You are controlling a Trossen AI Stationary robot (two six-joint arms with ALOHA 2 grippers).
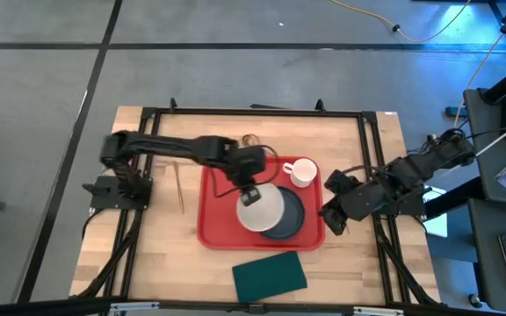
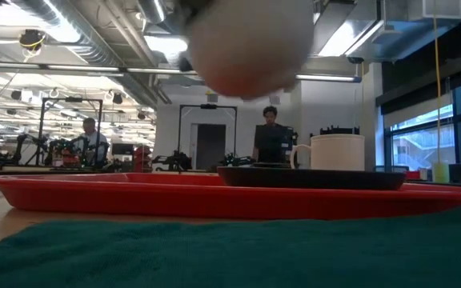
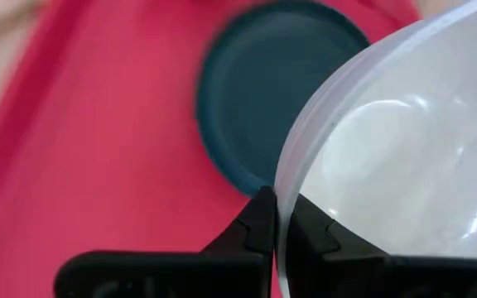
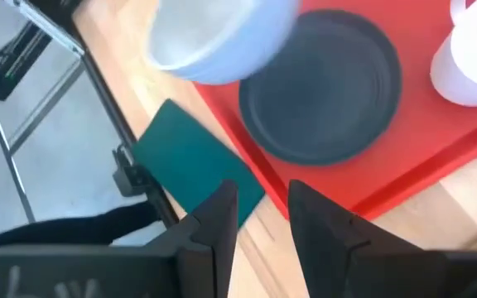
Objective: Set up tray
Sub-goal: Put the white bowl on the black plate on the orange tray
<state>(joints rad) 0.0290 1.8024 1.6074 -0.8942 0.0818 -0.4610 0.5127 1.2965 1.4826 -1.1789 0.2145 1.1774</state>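
Note:
The white bowl point(image 1: 262, 211) hangs above the empty dark plate with its open side up, so my left gripper should now bring it down toward the plate's middle point(image 4: 320, 87) until it sits flat.
The red tray point(image 1: 218, 230) lies in the middle of the wooden table. On it sit a dark round plate point(image 1: 295, 224) and a white mug point(image 1: 302, 172). My left gripper point(image 1: 249, 195) is over the tray, shut on a white bowl point(image 1: 262, 212). The bowl hangs above the plate's left part and shows high and blurred in the low view point(image 2: 246, 40). My right gripper point(image 4: 263, 207) stands open with nothing between its fingers, just off the tray's right edge point(image 1: 334, 215). My left gripper pinches the bowl's rim point(image 3: 278, 217), one finger inside the bowl and one outside. The fingers slant down from above on the bowl's far-left side. The bowl is lifted clear of the tray and plate.
A dark green cloth point(image 1: 271, 274) lies on the table near the front edge, beside the tray's near rim. A thin wooden stick point(image 1: 179, 184) lies left of the tray. A small brown object point(image 1: 251, 140) sits at the tray's far edge. People stand in the room behind point(image 2: 270, 136).

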